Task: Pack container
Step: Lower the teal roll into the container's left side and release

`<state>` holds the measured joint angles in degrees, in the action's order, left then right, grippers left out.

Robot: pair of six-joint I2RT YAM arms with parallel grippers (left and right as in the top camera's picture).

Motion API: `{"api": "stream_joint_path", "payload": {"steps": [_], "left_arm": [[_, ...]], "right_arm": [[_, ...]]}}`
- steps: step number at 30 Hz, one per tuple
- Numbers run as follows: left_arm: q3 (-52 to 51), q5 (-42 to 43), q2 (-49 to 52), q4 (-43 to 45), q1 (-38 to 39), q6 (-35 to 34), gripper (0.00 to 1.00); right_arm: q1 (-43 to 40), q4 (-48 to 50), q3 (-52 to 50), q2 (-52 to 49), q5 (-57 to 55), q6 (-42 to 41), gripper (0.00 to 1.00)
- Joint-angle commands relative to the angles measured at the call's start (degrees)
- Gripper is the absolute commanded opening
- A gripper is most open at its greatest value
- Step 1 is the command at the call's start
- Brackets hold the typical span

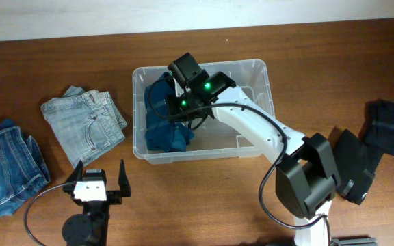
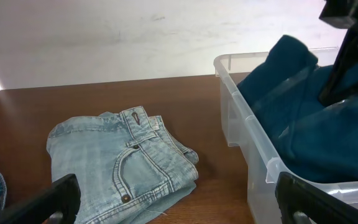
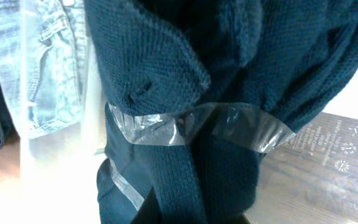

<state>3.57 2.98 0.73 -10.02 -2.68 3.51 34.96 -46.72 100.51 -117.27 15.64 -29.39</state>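
The teal sweater [image 1: 159, 117] is inside the tub's sides along one short end, so the robot's right gripper goes on lowering it until it touches the tub's bottom [image 1: 214, 140], then lets go.
The container [image 1: 204, 156] is a clear tub at mid-table, and it also shows in the left wrist view [image 2: 253, 149]. A dark teal knit sweater [image 1: 163, 130] lies bunched in its left half. My right gripper [image 1: 178, 97] reaches down into the tub and is shut on the sweater [image 3: 229, 74], with the knit fabric pinched between the fingertips [image 3: 194, 214]. The tub's white label [image 3: 331, 146] shows on the bottom beside the sweater. My left gripper [image 1: 100, 171] is open and empty near the front edge, its fingers wide apart in its own view [image 2: 179, 205].
Folded light blue jeans [image 1: 84, 123] lie left of the tub, in front of the left gripper [image 2: 117, 162]. Darker blue jeans [image 1: 5, 167] lie at the far left. A dark garment [image 1: 388, 126] lies at the right edge. The tub's right half is bare.
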Motion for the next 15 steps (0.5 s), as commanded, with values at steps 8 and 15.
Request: {"api": "stream_joint_path", "payload": {"steps": [8, 15], "left_arm": [[-0.6, -0.2, -0.4, 0.1, -0.2, 0.9, 1.0], [-0.6, -0.2, -0.4, 0.1, -0.2, 0.9, 1.0]], "right_arm": [[0.4, 0.5, 1.0, -4.5, -0.3, 0.2, 0.04], [0.4, 0.5, 1.0, -5.0, -0.3, 0.2, 0.06]]}}
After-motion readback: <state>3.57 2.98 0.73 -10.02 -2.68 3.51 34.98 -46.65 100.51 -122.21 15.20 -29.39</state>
